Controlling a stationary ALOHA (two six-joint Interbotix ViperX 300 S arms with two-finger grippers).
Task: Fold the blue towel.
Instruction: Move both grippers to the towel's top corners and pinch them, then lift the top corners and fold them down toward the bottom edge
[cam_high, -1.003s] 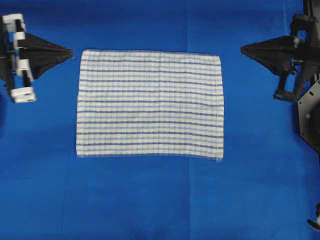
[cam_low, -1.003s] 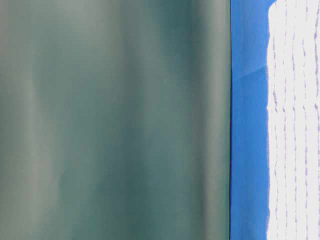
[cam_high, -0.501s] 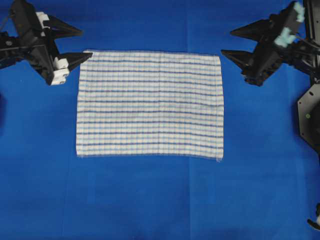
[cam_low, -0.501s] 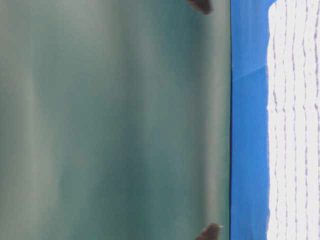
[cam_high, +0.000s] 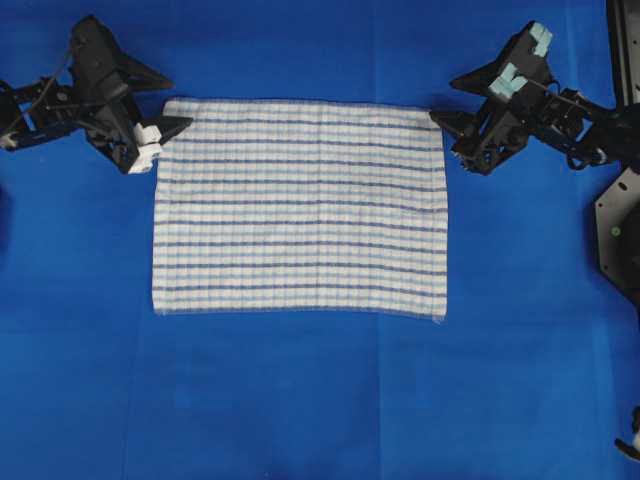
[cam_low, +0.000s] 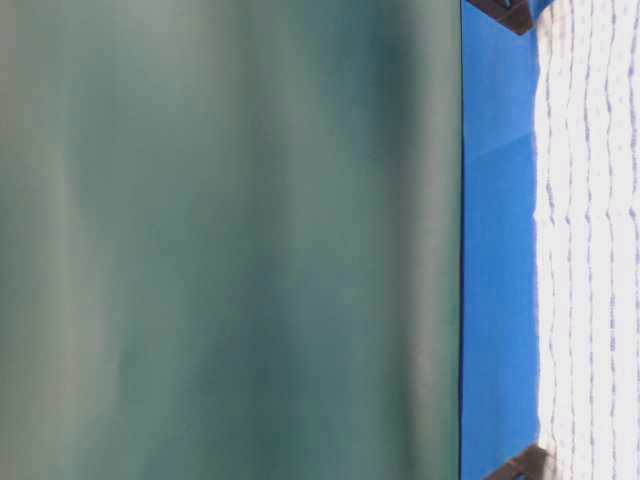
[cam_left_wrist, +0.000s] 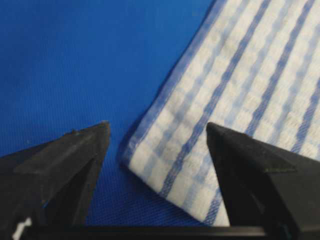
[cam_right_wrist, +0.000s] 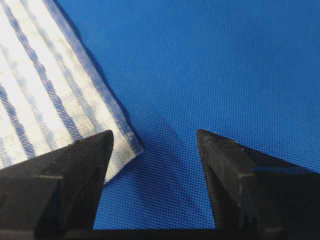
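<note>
The blue towel (cam_high: 300, 210) will hang down and fold in half when I lift it and lower it, because the thin far edge (cam_high: 305, 102) runs between my grippers.
The blue towel (cam_high: 300, 210), white with thin blue stripes, lies flat and unfolded in the overhead view. My left gripper (cam_high: 181, 101) is open at its far left corner. In the left wrist view that corner of the towel (cam_left_wrist: 240, 85) lies between the spread fingers of the left gripper (cam_left_wrist: 157, 125), with one finger over the cloth. My right gripper (cam_high: 442, 98) is open at the far right corner. In the right wrist view the towel (cam_right_wrist: 45, 90) has its tip beside one finger of the right gripper (cam_right_wrist: 155, 132). Neither gripper holds anything.
The plain blue table covering (cam_high: 300, 400) surrounds the towel. Black arm hardware (cam_high: 620, 240) stands at the right edge. In the table-level view a blurred green surface (cam_low: 230, 240) fills the left, with the towel (cam_low: 590, 250) at the right.
Both grippers went from shut to open and moved inward and toward the towel's far corners, now straddling them. The towel has not moved.
</note>
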